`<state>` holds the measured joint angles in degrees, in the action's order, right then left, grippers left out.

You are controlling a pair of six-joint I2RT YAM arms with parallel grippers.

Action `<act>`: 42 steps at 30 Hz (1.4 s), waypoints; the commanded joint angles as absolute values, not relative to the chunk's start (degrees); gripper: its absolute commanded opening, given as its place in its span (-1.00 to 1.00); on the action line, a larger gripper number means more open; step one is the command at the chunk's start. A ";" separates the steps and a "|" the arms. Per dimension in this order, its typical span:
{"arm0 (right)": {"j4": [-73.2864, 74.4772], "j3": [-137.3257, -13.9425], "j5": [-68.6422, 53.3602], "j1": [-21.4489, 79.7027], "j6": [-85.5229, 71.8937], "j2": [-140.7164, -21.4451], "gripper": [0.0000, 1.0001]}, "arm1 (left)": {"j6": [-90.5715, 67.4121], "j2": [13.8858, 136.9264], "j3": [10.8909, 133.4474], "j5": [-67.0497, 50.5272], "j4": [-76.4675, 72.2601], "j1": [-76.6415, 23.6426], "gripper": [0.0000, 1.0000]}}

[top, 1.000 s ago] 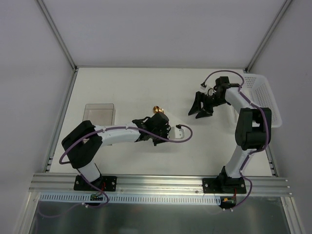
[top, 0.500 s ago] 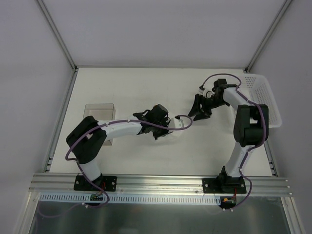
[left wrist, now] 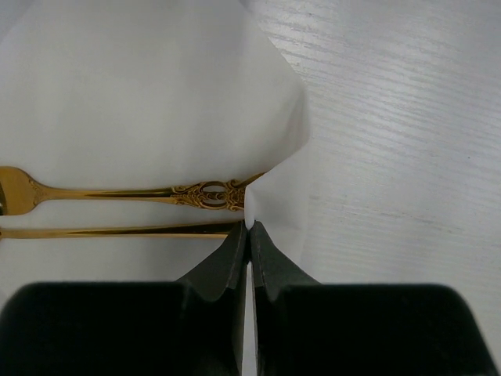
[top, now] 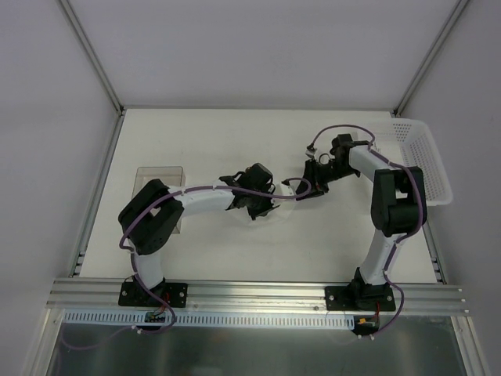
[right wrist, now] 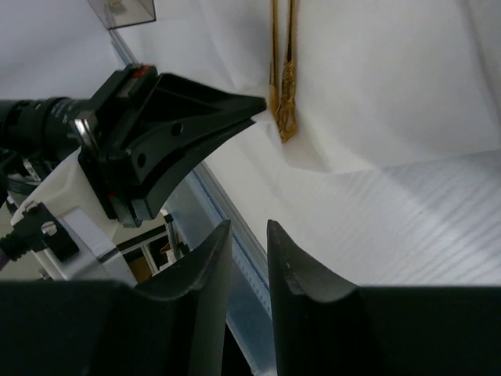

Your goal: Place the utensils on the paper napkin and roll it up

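Observation:
The napkin's fold [left wrist: 291, 176] is held over the utensils' handles by my left gripper alone, so my right gripper should press the napkin's fold down before my left gripper opens.
The paper napkin [left wrist: 141, 94] lies on the white table with one edge lifted and folded over. My left gripper [left wrist: 249, 225] is shut on that lifted edge. Two gold utensils lie side by side on the napkin: a fork [left wrist: 117, 192] with an ornate handle and a slim plain piece [left wrist: 117, 231]. In the top view the left gripper [top: 262, 207] is at the table's middle, hiding most of the napkin [top: 280, 210]. My right gripper [right wrist: 249, 227] is empty with its jaws a narrow gap apart. It hovers close to the right of the left gripper [right wrist: 180, 117], facing the utensils [right wrist: 282, 78].
A clear plastic box [top: 160, 184] stands at the left of the table. A white perforated basket [top: 427, 160] sits at the right edge. The two arms nearly meet at mid-table, with purple cables looping over them.
My left gripper has moved forward across the napkin, covering the gold utensil end that showed a second ago. My right gripper has moved left toward it and its jaws have narrowed.

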<state>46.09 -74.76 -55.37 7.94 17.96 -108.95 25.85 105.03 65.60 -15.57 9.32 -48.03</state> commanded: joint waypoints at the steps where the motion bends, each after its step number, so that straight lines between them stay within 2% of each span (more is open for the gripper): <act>1: 47.64 -72.95 -63.10 9.05 19.78 -108.80 -0.46 | 24.26 105.99 68.20 -16.00 9.40 -47.02 -0.96; 6: 47.64 -71.37 -68.72 9.67 19.95 -110.21 -0.53 | 23.64 106.96 69.17 -16.08 9.40 -46.14 -0.92; 12: 47.72 -71.46 -69.87 11.68 19.16 -112.93 -0.56 | 23.12 107.84 70.14 -16.35 9.41 -45.79 -0.88; 27: 47.20 -75.40 -67.50 15.29 17.14 -119.70 -0.64 | 22.15 109.42 71.98 -15.03 9.41 -45.18 -0.74; 42: 38.15 -77.26 -63.54 16.52 7.91 -123.49 -0.70 | 21.27 110.30 73.21 -11.34 9.40 -45.00 -0.61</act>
